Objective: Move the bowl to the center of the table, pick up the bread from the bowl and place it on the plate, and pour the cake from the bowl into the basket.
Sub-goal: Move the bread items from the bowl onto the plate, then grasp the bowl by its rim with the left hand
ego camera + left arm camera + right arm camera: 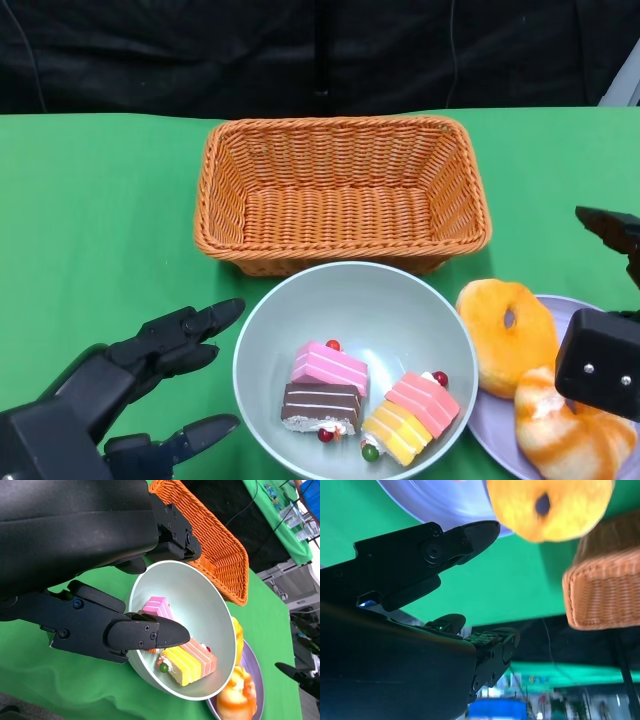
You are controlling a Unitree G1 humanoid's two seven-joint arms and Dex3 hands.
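I am expecting the loose cake slices [328, 388] to all fall out when I tip the bowl over, because the pale grey bowl is smooth and shiny inside [385, 358].
The pale grey bowl [372, 300] sits at the near middle of the table, in front of the orange wicker basket [340, 126]. Four cake slices lie in it: a pink one [330, 366], a brown one [320, 404], a yellow one and a coral-pink one [412, 414]. A ring-shaped bread [505, 336] and a croissant [566, 432] lie on the lilac plate [494, 426] to the bowl's right. My left hand [130, 385] lies just left of the bowl with fingers spread, holding nothing. My right hand [605, 345] hovers over the plate, fingers apart and empty.
The basket [220, 545] is empty and almost touches the bowl's far rim [190, 587]. Green cloth covers the table. The plate [435, 500] lies close to the near right edge.
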